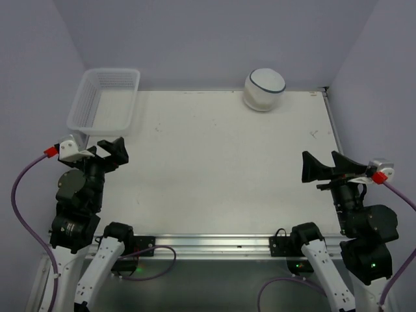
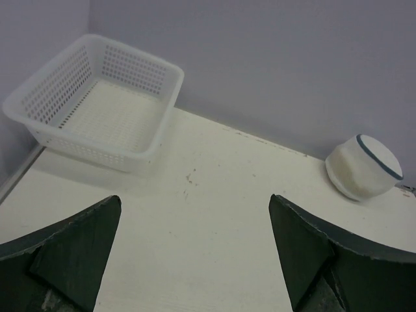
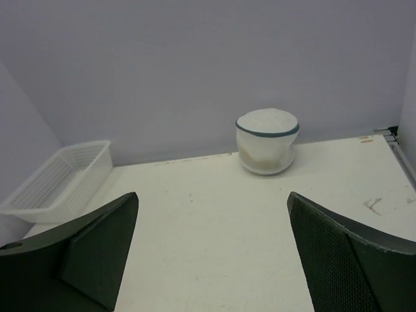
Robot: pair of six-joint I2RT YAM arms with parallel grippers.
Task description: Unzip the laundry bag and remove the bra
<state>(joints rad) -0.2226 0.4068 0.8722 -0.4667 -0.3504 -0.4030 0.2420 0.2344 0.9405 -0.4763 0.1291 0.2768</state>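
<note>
The robot's open right gripper has a clear way to the laundry bag's zipper rim (image 1: 264, 89), so it should keep reaching until its fingers close on that rim (image 1: 282, 90).
The laundry bag (image 1: 264, 88) is a small round white mesh pouch with a dark grey-blue zipper line round its rim. It stands at the table's far edge, right of centre, zipped shut. It also shows in the left wrist view (image 2: 363, 167) and the right wrist view (image 3: 267, 141). The bra is hidden; a pale beige shade shows through the mesh. My left gripper (image 1: 109, 151) is open and empty at the near left. My right gripper (image 1: 324, 166) is open and empty at the near right. Both are far from the bag.
A white slatted plastic basket (image 1: 104, 99) stands empty at the far left corner; it also shows in the left wrist view (image 2: 97, 97) and the right wrist view (image 3: 62, 179). Purple walls close in the back and both sides. The table (image 1: 221, 169) is white.
</note>
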